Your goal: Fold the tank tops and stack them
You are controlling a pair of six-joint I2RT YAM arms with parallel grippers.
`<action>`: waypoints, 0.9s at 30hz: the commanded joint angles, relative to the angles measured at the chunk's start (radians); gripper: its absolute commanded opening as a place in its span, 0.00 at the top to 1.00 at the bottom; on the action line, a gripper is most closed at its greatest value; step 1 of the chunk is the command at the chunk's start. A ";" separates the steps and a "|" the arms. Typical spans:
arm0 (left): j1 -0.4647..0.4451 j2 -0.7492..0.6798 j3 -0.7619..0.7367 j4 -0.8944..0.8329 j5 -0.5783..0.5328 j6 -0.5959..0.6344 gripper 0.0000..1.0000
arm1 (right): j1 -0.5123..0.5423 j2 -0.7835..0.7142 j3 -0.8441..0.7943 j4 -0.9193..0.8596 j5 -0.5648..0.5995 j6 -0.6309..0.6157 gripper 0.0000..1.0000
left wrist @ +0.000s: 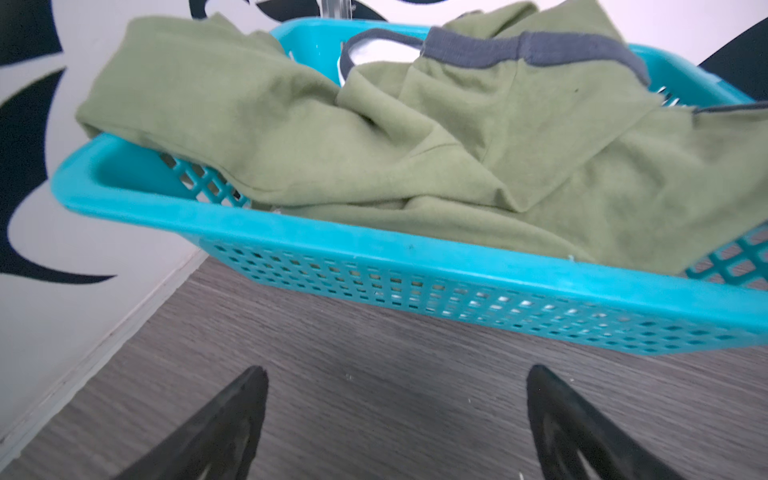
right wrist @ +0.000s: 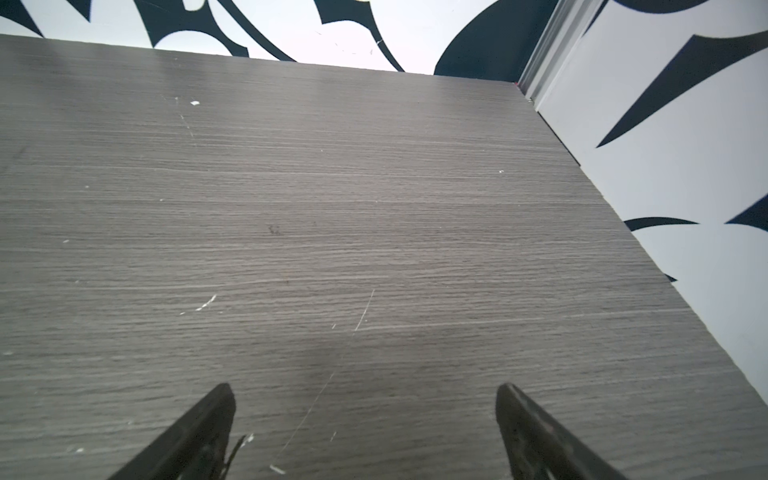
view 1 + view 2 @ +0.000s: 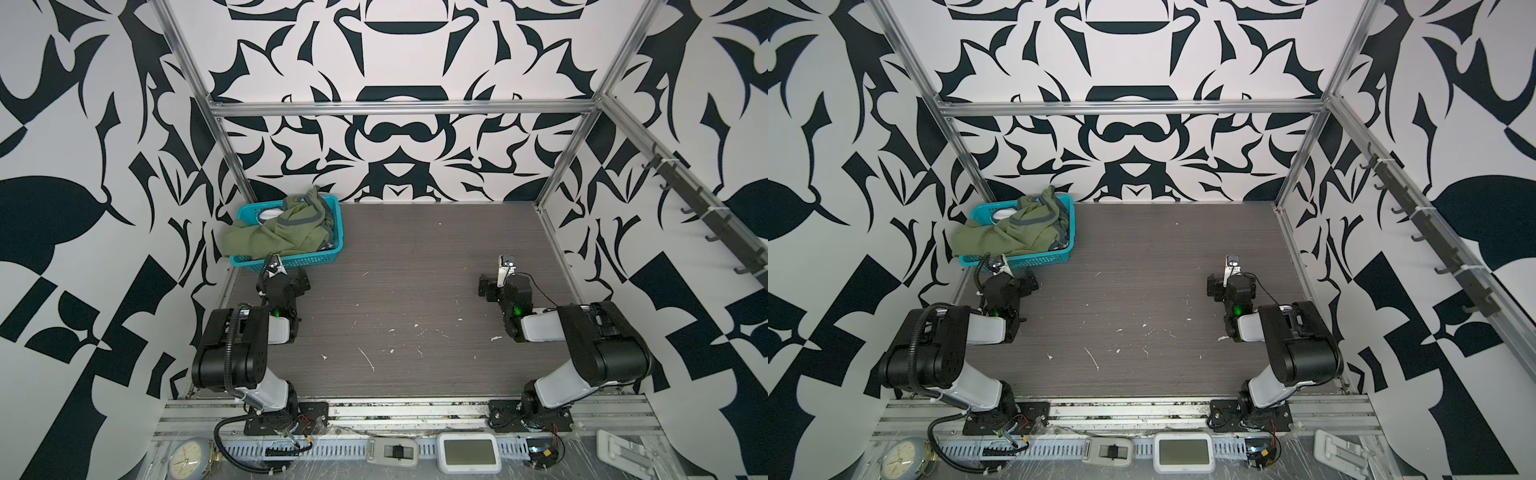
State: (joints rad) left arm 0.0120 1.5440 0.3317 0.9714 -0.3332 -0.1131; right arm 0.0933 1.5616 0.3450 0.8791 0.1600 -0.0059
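I should go up over the basket's rim and then down onto the olive green tank top (image 3: pixel 294 223), because the teal basket's front side (image 3: pixel 313 258) is in front of my low left gripper.
The olive green tank top (image 3: pixel 274 237) (image 3: pixel 1013 235) (image 1: pixel 415 141) lies crumpled in the teal basket at the table's back left, and one corner hangs over the basket's left rim. Its grey-blue trim (image 1: pixel 519 50) shows on top. Under it peeks a bit of the white tank top (image 3: pixel 270 215) (image 1: pixel 382 52); the rest of that one is hidden. My left gripper (image 1: pixel 395 374) is open and empty, low over the table just in front of the basket's front wall. At the right side of the table my right gripper (image 2: pixel 365 390) is open and empty over bare wood.
The teal mesh basket (image 3: pixel 291 261) (image 3: pixel 1017 262) (image 1: pixel 374 245) stands against the left wall and back corner. Patterned walls and aluminium posts close in the grey wood table (image 3: pixel 399 291). A rail of hooks (image 3: pixel 706 216) runs along the right wall. A clock (image 3: pixel 187 457) and small devices lie on the front ledge.
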 commanded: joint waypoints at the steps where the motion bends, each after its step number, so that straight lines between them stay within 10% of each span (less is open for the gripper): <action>1: -0.086 -0.123 -0.038 0.027 -0.056 0.083 0.01 | 0.012 -0.111 -0.002 -0.023 -0.061 -0.031 0.00; 5: -0.186 -0.370 0.005 -0.241 -0.181 0.079 0.01 | 0.064 -0.328 0.036 -0.255 -0.048 -0.036 0.00; 13: -0.186 -0.707 0.346 -1.260 -0.288 -0.642 0.01 | 0.074 -0.807 0.105 -0.591 -0.093 0.398 0.00; 16: -0.178 -0.752 0.391 -1.306 -0.082 -0.573 0.01 | 0.073 -0.957 0.196 -0.938 -0.004 0.620 0.00; 27: -0.178 -0.305 0.683 -1.357 0.087 -0.483 0.01 | 0.076 -0.985 0.246 -1.128 -0.326 0.523 0.01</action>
State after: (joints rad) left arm -0.1684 1.1286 0.9157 -0.3016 -0.3031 -0.6186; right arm 0.1654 0.5434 0.5369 -0.1619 -0.0597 0.5121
